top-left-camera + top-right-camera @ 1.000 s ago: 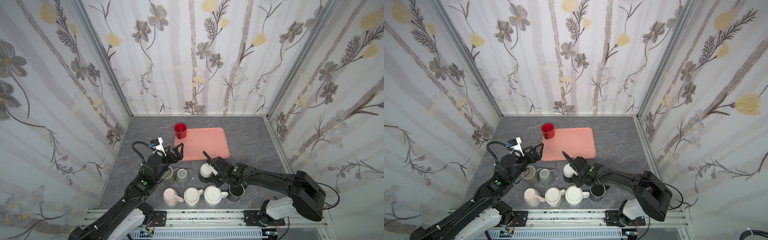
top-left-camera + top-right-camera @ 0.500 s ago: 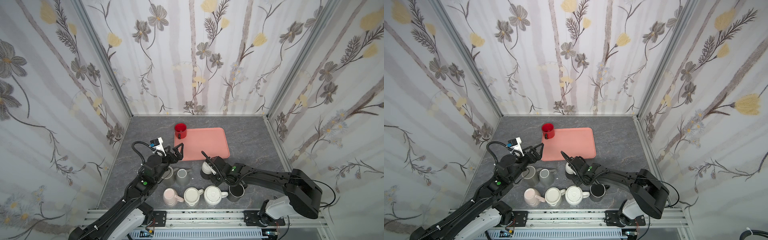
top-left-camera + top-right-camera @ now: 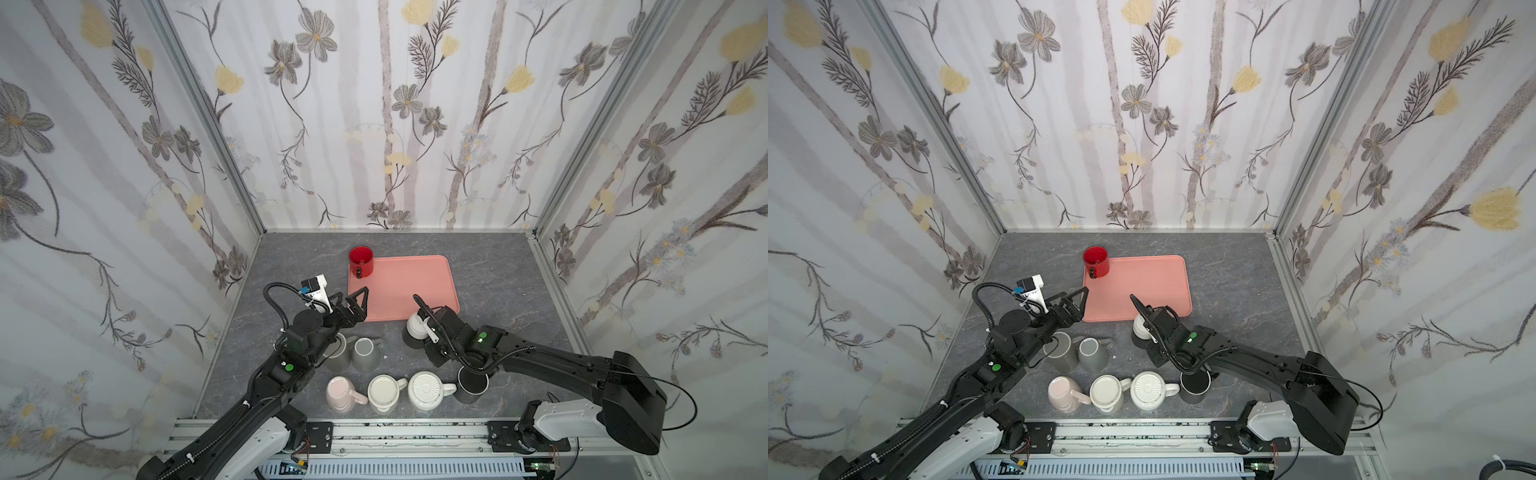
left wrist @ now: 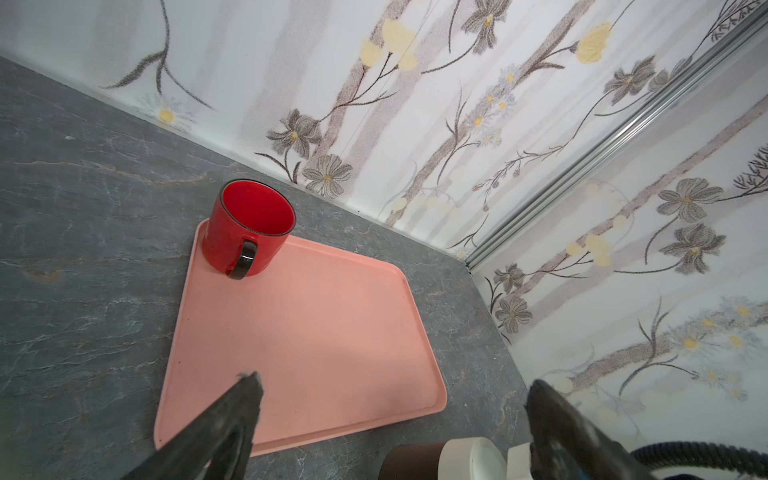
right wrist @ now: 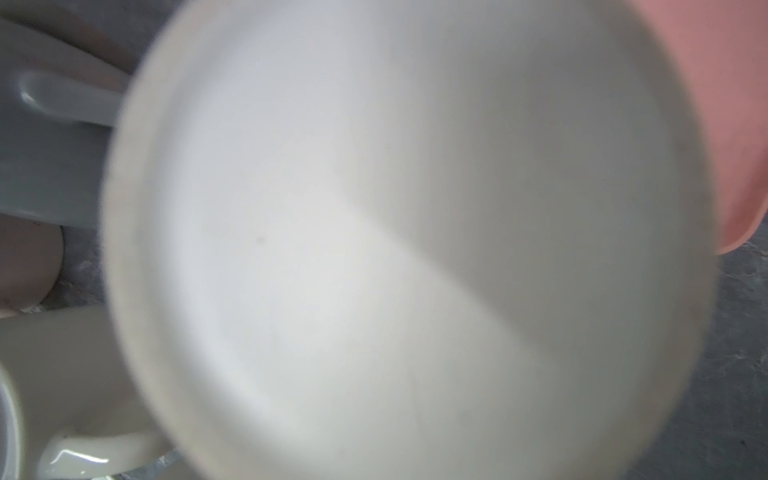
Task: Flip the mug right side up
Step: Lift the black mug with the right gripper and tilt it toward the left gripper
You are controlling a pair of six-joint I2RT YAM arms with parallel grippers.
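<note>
My left gripper should start to close before the mug reaches it, with my right gripper on the dark brown mug (image 3: pixel 414 334) and the pink tray's middle (image 3: pixel 402 288) free.
The mug (image 3: pixel 412 329) (image 3: pixel 1138 328) is dark brown with a white base. It hangs upside down a little above the table just off the pink tray's near right corner. Its base fills the right wrist view (image 5: pixel 374 228), and it shows at the edge of the left wrist view (image 4: pixel 419 461). My right gripper (image 3: pixel 430 332) (image 3: pixel 1152 332) is pressed against the mug's near right side and shut on it; its fingertips are hidden. My left gripper (image 3: pixel 349 297) (image 3: pixel 1069 297) (image 4: pixel 395 386) hangs wide open and holds nothing, over the tray's near left corner.
A red mug (image 3: pixel 360 259) stands upright on the back left corner of the pink tray (image 3: pixel 411 286). Two grey mugs (image 3: pixel 353 353) sit beside the left arm. A pink (image 3: pixel 338 392), a cream (image 3: pixel 384 392) and a ribbed white mug (image 3: pixel 428 390) line the front, with a black mug (image 3: pixel 471 384) under the right arm.
My right gripper has closed on the upside-down mug and lifted it a little. The left arm has stayed still.
</note>
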